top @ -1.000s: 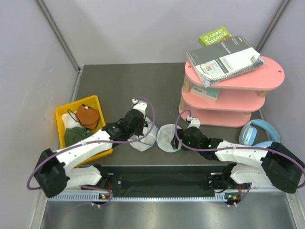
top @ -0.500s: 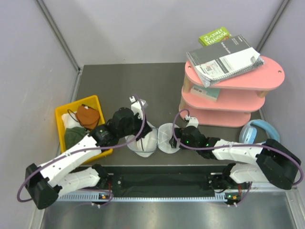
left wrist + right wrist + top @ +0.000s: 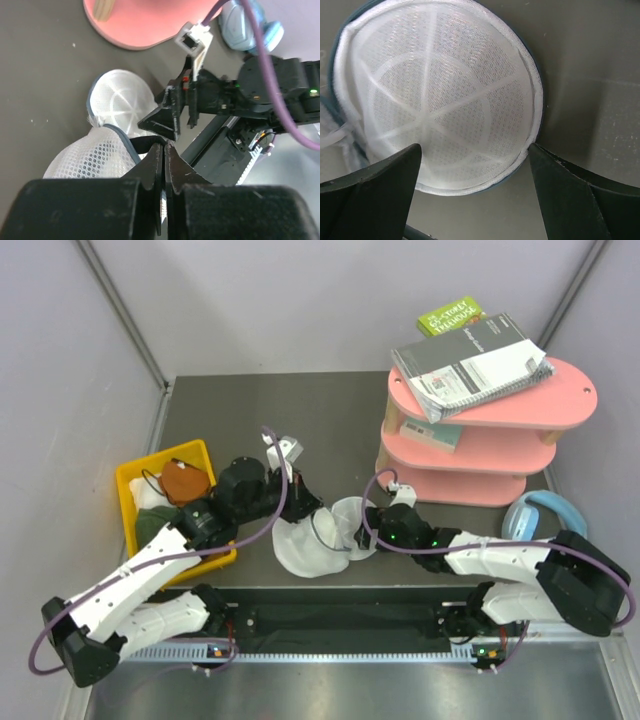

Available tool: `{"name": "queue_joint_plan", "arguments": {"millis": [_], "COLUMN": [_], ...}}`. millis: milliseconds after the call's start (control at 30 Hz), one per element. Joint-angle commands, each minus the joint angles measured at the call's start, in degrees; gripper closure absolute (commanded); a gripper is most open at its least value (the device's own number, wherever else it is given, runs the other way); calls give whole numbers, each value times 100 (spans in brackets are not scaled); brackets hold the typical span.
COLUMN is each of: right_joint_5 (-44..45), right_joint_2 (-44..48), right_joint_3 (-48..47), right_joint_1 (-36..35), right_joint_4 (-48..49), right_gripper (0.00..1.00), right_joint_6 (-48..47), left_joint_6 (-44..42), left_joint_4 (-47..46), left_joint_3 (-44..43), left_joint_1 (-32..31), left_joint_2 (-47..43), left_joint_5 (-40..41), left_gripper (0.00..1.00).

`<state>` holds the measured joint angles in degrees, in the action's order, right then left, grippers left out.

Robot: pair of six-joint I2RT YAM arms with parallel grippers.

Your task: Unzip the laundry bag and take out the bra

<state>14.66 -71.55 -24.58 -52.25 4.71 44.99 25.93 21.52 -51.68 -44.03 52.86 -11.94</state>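
My gripper will lift the bra, and the bra should come free and leave the laundry bag (image 3: 300, 551) behind, because the bag's flat round lid (image 3: 353, 524) is folded clear of the bag's opening.
The laundry bag (image 3: 305, 552) lies open in two white mesh halves in front of the arms. Its flat round lid (image 3: 440, 95) fills much of the right wrist view, and its grey-blue zipper edge shows in the left wrist view (image 3: 125, 145). My left gripper (image 3: 164, 150) is shut on a thin dark strap (image 3: 142, 141) coming out at the bag's rim, and holds it close against the back of the bag's left half (image 3: 303, 508). I cannot tell the bra's white fabric from the mesh. My right gripper (image 3: 475, 155) is open, with one jaw on each side of the flat round lid.
A yellow bin (image 3: 135, 480) at the left holds a rust-orange cloth (image 3: 185, 483) and a dark green cloth (image 3: 155, 525). A pink shelf (image 3: 480, 455) with a notebook (image 3: 470, 360) stands at the back right. Pale blue headphones (image 3: 535, 518) lie beside it.
My left gripper has moved up and slightly to the right, drawing the bag's left half out wider and pulling a dark strap out. The right gripper has stayed at the flat round lid.
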Motion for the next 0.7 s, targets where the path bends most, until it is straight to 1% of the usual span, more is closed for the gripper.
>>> {"name": "queue_joint_plan", "arguments": {"millis": [0, 133, 200, 267, 300, 333, 467, 600, 667], "right_joint_5": [-24, 151, 266, 170, 91, -49, -243, -708, -946], "right_joint_2": [430, 1158, 1423, 1749, 1802, 1811, 1504, 1004, 600], "right_joint_3": [-170, -223, -162, 49, 111, 181, 138, 111, 41], "right_joint_1": [4, -171, -241, -295, -295, -295, -356, -400, -426], "right_joint_4": [-93, -312, -191, 318, 746, 942, 1698, 2856, 3166], "right_gripper": [11, 11, 11, 11, 11, 12, 14, 17, 19], "right_joint_6": [-227, -570, -893, -1149, -1464, -1615, -2361, -2732, -2864], "left_joint_6": [114, 122, 122, 140, 149, 166, 254, 351, 360], "left_joint_4": [-305, -394, -376, -481, -517, -534, -517, -508, -526], "left_joint_3": [219, 396, 457, 518, 588, 615, 650, 686, 686], "left_joint_1": [26, 26, 26, 35, 35, 35, 52, 87, 96], "left_joint_2": [259, 532, 672, 708, 691, 682, 629, 541, 480], "left_joint_5": [157, 499, 535, 535, 527, 570, 754, 834, 791], "left_gripper": [100, 100, 100, 100, 100, 100, 100, 100, 100]}}
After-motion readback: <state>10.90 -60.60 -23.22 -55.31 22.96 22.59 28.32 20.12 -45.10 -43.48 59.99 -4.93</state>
